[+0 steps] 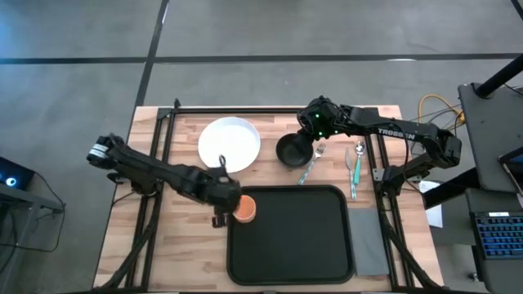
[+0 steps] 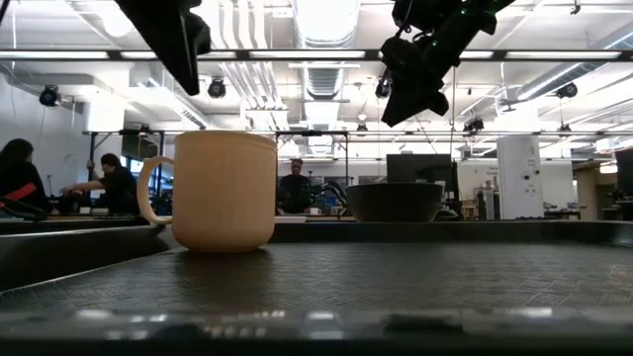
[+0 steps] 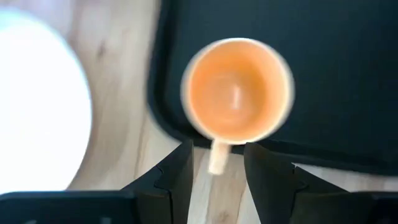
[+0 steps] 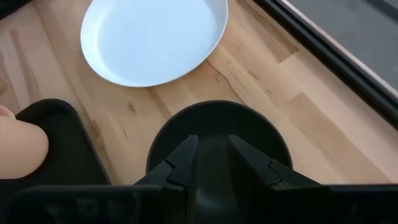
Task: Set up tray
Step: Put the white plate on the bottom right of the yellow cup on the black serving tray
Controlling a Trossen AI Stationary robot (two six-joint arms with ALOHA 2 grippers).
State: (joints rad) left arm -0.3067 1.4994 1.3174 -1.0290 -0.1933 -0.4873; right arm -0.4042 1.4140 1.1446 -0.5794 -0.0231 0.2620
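Note:
I can see the orange cup upright (image 1: 244, 210) in the black tray and the white plate's near rim (image 1: 239, 170) free, so my left gripper keeps going to that rim and closes there.
The orange cup (image 1: 246, 208) stands upright on its base in the far-left corner of the black tray (image 1: 294, 245), with its handle (image 3: 217, 157) sticking out over the tray's rim. My left gripper (image 3: 217, 149) hovers open above the cup. Its fingers are lined up above the handle without touching it. The low view shows that arm (image 2: 173, 40) well above the cup (image 2: 223, 190). My right gripper (image 4: 213, 143) is open above the black bowl (image 4: 217, 134), which rests on the table beyond the tray (image 1: 293, 150). In the low view it (image 2: 410, 94) hangs clear above the bowl (image 2: 396, 201).
A white plate (image 1: 230, 144) lies on the table left of the bowl. A fork (image 1: 310, 163) and a spoon (image 1: 356, 167) lie right of the bowl. A grey napkin (image 1: 368, 241) lies along the tray's right side. People sit in the room behind (image 2: 109, 188).

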